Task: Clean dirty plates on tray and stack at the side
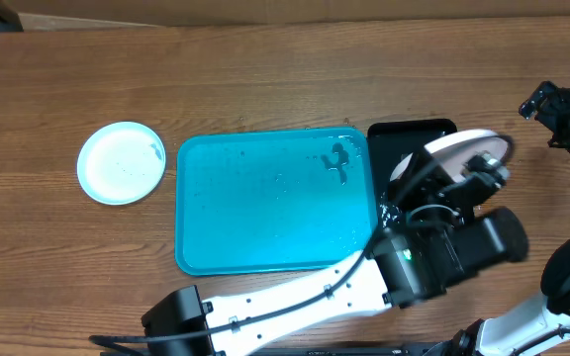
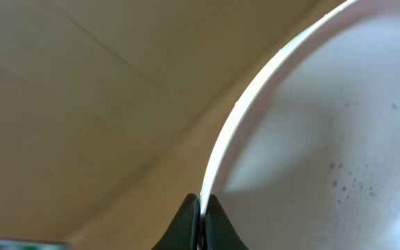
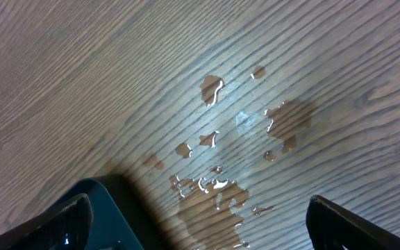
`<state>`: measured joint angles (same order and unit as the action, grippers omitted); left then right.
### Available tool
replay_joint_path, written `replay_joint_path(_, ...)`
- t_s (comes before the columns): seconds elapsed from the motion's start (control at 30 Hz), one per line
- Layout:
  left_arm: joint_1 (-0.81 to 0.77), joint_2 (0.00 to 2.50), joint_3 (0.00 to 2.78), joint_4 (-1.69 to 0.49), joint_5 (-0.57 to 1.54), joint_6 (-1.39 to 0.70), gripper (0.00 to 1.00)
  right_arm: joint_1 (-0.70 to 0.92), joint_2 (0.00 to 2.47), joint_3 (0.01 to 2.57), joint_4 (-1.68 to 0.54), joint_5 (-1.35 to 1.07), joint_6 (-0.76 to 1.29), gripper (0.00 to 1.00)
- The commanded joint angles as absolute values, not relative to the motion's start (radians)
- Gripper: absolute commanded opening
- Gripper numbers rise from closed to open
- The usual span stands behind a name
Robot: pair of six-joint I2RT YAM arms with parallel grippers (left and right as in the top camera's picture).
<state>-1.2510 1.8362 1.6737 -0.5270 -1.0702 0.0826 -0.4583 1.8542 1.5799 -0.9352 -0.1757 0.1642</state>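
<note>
The white plate's rim is in my left gripper and the pale blue plate lies flat and clear, so I should keep carrying until the plates are stacked.
My left gripper is shut on the rim of the white plate and holds it tilted on edge above the black tray. In the left wrist view the shut fingertips pinch the white plate's rim, whose face carries small dark specks. The pale blue plate lies flat on the table, left of the turquoise tray. The tray is wet, holds no plates, and has a dark smear near its far right corner. My right gripper is open and empty at the far right. The yellow-green plate is out of view.
A glossy black tray stands right of the turquoise tray; its corner shows in the right wrist view. Water puddles lie on the wooden table under the right gripper. The left arm reaches across the front edge of the table.
</note>
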Motion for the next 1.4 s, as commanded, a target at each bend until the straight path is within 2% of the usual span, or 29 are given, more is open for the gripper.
replay_joint_path(0.0, -1.17, 1.844, 1.646, -0.604, -0.751, -0.272, 0.04, -0.463, 1.843, 1.575, -0.929, -0.169, 0.173, 1.0)
replay_joint_path(0.13, -1.037, 1.844, 1.642, -0.71, -0.376, -0.458, 0.04, -0.463, 1.843, 1.575, -0.929, -0.169, 0.173, 1.0)
replay_joint_path(0.23, -0.915, 1.844, 1.643, -0.722, -0.15, -0.466, 0.04, -0.463, 1.843, 1.575, -0.929, -0.169, 0.173, 1.0)
replay_joint_path(0.33, -0.751, 1.844, 1.643, -0.728, 0.162, -0.465, 0.04, -0.463, 1.843, 1.575, -0.929, -0.169, 0.173, 1.0)
replay_joint_path(0.47, -0.482, 1.844, 1.643, -0.791, 0.47, -0.465, 0.04, -0.463, 1.843, 1.575, -0.929, -0.169, 0.173, 1.0)
replay_joint_path(0.8, 0.088, 1.844, 1.642, -1.068, 0.421, -0.422, 0.04, -0.463, 1.843, 1.575, -0.929, -0.169, 0.173, 1.0)
replay_joint_path(1.07, 0.472, 1.844, 1.627, -1.174, 0.099, -0.439, 0.04, -0.463, 1.843, 1.575, -0.929, -0.169, 0.173, 1.0)
replay_joint_path(1.2, 0.542, 1.844, 1.59, -1.136, 0.065, -0.465, 0.04, -0.463, 1.843, 1.575, -0.929, -0.169, 0.173, 1.0)
replay_joint_path(1.37, 0.558, 1.844, 1.501, -1.032, 0.028, -0.465, 0.04, -0.463, 1.843, 1.575, -0.929, -0.169, 0.173, 1.0)
